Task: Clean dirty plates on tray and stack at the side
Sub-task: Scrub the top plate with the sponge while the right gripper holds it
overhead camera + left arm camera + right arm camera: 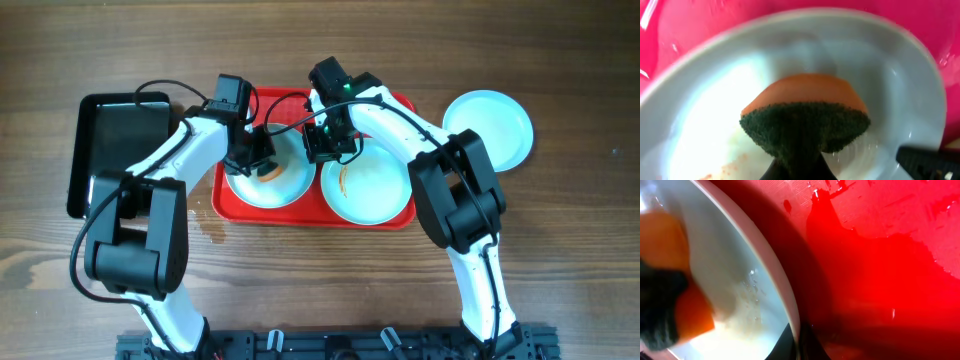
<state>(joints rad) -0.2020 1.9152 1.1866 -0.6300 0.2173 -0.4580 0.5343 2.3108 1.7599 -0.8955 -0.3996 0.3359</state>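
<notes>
Orange specks [726,169] are next to the sponge. My left gripper should move the sponge toward the plate's front edge [257,194] and scrub the specks before it lifts away.
The red tray [228,205] holds two pale plates. My left gripper [258,155] is shut on an orange sponge with a dark green scrub face [805,115] and presses it into the left plate [275,190], which shows faint orange specks in the left wrist view [900,100]. My right gripper [322,150] is shut on that plate's right rim [770,265], over the wet tray floor [880,255]. The right plate [375,195] has an orange-brown smear. A third plate [490,130] lies on the table to the right of the tray.
A glossy black tray [115,150] sits to the left of the red tray. A small wet patch [205,215] marks the wooden table by the red tray's front left corner. Both arms crowd over the back of the tray.
</notes>
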